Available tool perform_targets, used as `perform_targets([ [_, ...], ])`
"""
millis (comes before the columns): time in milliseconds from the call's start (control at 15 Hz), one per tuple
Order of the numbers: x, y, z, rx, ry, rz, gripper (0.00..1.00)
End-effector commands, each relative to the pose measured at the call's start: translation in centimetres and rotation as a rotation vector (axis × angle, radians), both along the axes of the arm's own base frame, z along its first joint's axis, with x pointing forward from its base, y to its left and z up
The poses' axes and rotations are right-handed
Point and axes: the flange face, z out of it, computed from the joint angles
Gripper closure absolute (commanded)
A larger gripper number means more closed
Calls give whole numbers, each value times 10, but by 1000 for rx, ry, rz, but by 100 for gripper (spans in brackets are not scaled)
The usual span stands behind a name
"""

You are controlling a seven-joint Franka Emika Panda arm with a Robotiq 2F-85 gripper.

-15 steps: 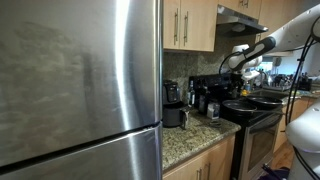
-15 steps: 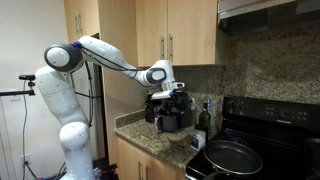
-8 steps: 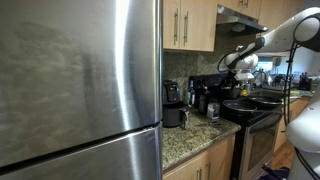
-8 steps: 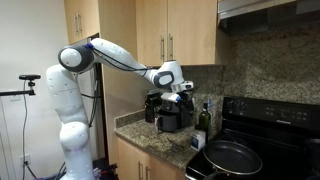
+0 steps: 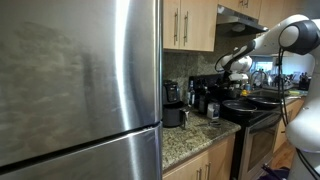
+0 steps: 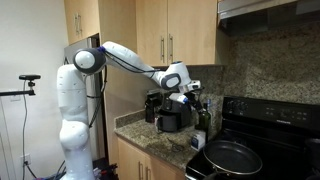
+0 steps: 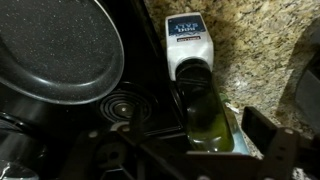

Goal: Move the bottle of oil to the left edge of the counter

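Observation:
My gripper keeps moving toward the upright bottle of oil (image 7: 207, 122) and its neck (image 6: 205, 105) until both fingers can close around it. The bottle lines up with their open gap.
The bottle of oil (image 7: 203, 112) is dark green glass. It stands on the speckled granite counter (image 7: 250, 50) right beside the black stove top. In the wrist view I look down along it, and its upper part lies between my gripper's (image 7: 192, 150) two fingers, which are spread apart on either side without closing on it. In an exterior view the bottle (image 6: 205, 119) stands at the counter's stove-side end, with the gripper (image 6: 191, 98) just above and beside its top. The arm also shows in an exterior view (image 5: 232, 68).
A black frying pan (image 7: 55, 50) sits on the stove (image 6: 270, 140), close to the bottle. A black coffee maker (image 6: 165, 110) stands on the counter (image 6: 150, 132) behind the gripper. A steel fridge (image 5: 80, 90) fills the near side. Wooden cabinets hang above.
The arm has reached further along the counter toward the stove and dropped slightly, bringing the gripper from above the coffee maker to the bottle's top. The bottle has not moved.

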Motion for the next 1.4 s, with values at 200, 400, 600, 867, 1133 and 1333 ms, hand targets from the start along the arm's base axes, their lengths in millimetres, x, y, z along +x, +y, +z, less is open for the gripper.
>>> perform_targets([
  [200, 47, 20, 4, 29, -242, 9, 0],
  [400, 73, 28, 13, 69, -303, 16, 0],
  [600, 65, 32, 14, 68, -285, 3, 0],
  [867, 78, 28, 4, 68, -295, 12, 0],
  [1133, 101, 26, -5, 80, -346, 32, 0],
  [1333, 117, 21, -12, 90, -376, -4, 0],
])
